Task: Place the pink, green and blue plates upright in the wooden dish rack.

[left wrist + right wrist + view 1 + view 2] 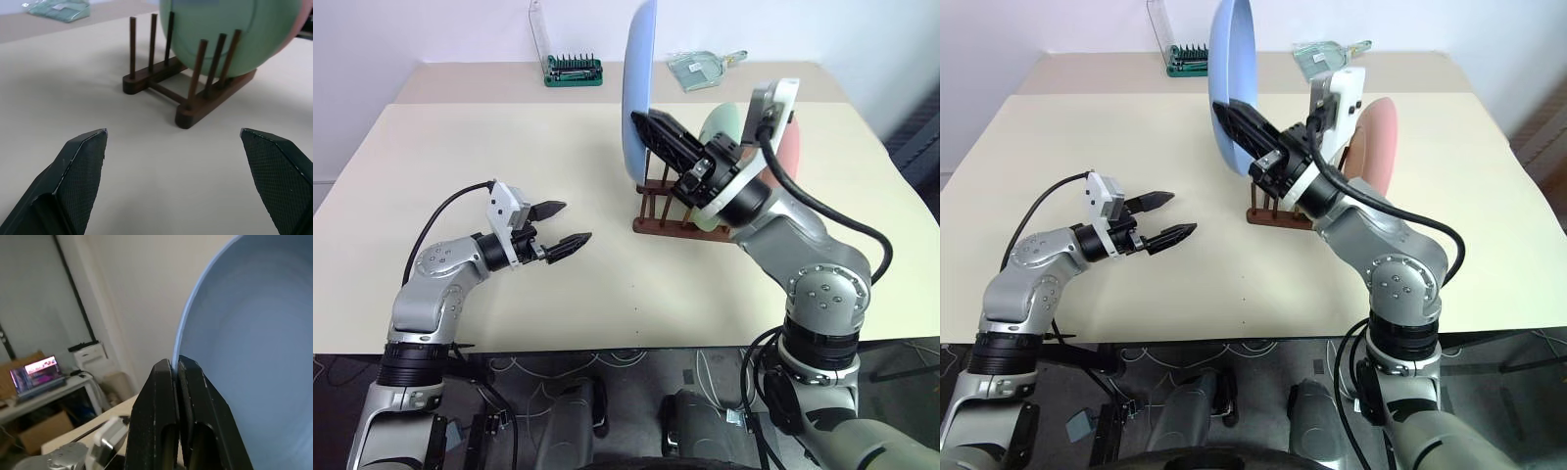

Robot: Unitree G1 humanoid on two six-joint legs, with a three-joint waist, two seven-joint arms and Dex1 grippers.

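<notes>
The light blue plate is upright and its lower rim (638, 178) faces the rack's empty slot (659, 202), so my right gripper should go on lowering it until the plate's rim sits there.
My right gripper (644, 121) is shut on the rim of the light blue plate (639, 78), holding it upright just above the left end of the wooden dish rack (656, 223). The right wrist view shows the fingers pinching the plate's edge (174, 363). The mint green plate (230, 34) stands upright between the rack's pegs, and the pink plate (1376, 142) stands to the right of it. My left gripper (570, 223) hovers open and empty over the table, to the left of the rack and pointing toward it.
A green tool bit holder (573, 70) with a clear lid and a translucent green dustpan (700, 67) lie at the far side of the beige table (509, 147). The table's near edge (636, 338) runs just below both arms.
</notes>
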